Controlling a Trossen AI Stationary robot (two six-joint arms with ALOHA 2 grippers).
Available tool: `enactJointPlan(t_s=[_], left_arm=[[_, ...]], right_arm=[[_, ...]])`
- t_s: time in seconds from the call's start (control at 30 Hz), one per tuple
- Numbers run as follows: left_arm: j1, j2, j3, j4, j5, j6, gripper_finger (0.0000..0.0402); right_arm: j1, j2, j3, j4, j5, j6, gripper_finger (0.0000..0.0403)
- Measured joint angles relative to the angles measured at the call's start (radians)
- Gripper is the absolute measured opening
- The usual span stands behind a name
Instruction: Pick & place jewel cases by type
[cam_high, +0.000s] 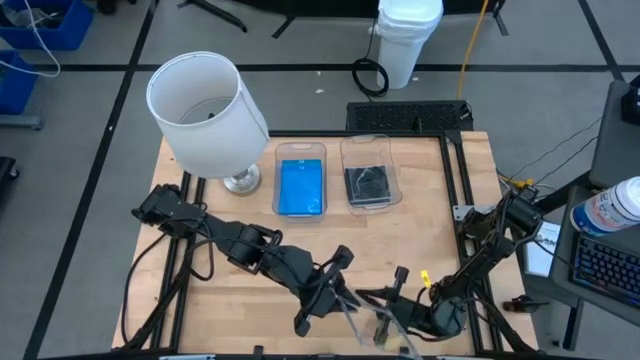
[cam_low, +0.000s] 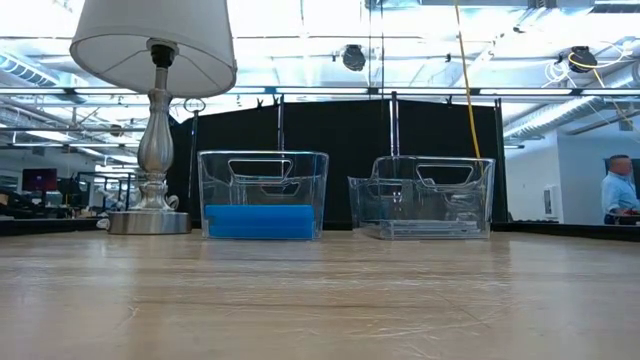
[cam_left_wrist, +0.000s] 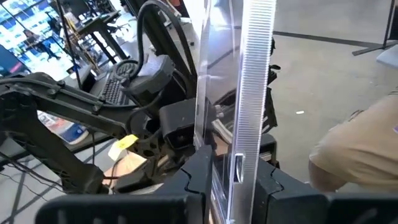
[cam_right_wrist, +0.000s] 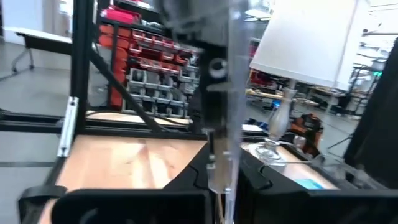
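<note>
The jewel case (cam_left_wrist: 254, 93) rises steeply from my left gripper. Next, my left gripper opens, lets my right gripper tilt the case, and then grips the case's edge.
One clear jewel case (cam_high: 362, 318) is up on edge between both grippers at the table's near edge. It shows edge-on in the left wrist view (cam_left_wrist: 252, 74) and in the right wrist view (cam_right_wrist: 235, 93). My left gripper (cam_high: 340, 300) comes from the left and my right gripper (cam_high: 387, 312) from the right, and both are shut on it. Blue jewel cases (cam_high: 300, 187) lie flat in the left clear bin (cam_high: 300, 150). Dark grey ones (cam_high: 369, 186) lie in the right clear bin (cam_high: 368, 143). The low view shows neither gripper. My left gripper (cam_left_wrist: 233, 171) pinches the clear case between its two fingers at the edge by the ribbed spine (cam_left_wrist: 249, 143). The case stands up on edge out of the fingers. It touches nothing else but my right gripper. My right gripper (cam_right_wrist: 224, 171) pinches the same case between its two fingers at a thin clear edge (cam_right_wrist: 231, 140), coming from the table's right. The case rises on edge from the fingers, and the gripper body hides how far back it reaches.
A lamp with a white shade (cam_high: 205, 110) stands on the far left of the table, left of the bins. The two bins sit side by side at the table's far middle. Bare wood (cam_low: 320, 300) stretches between the bins and the near edge. A person (cam_low: 620, 190) stands in the room beyond.
</note>
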Motion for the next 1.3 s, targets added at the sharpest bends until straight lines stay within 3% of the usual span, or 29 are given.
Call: enactJointPlan(t_s=[0.43, 0.63, 0.77, 1.17, 1.3], left_arm=[[-0.009, -0.006, -0.001, -0.043, -0.011, -0.127, 0.0065], [-0.018, -0.039, -0.003, -0.068, -0.034, -0.15, 0.008], [-0.028, -0.079, -0.003, -0.075, -0.051, -0.146, 0.0128], [-0.079, -0.155, 0.0, -0.174, -0.079, -0.143, 0.0368], [-0.114, -0.188, 0.0, -0.25, -0.083, -0.206, 0.0393]], right_arm=[[0.011, 0.0, 0.001, 0.074, 0.204, -0.197, 0.0003], [0.035, -0.009, 0.002, 0.142, 0.231, -0.268, 0.0002], [0.053, -0.016, 0.002, 0.146, 0.242, -0.256, 0.0001], [0.064, -0.019, 0.001, 0.159, 0.343, -0.314, 0.0001], [0.082, -0.041, 0.001, 0.168, 0.345, -0.337, 0.0]])
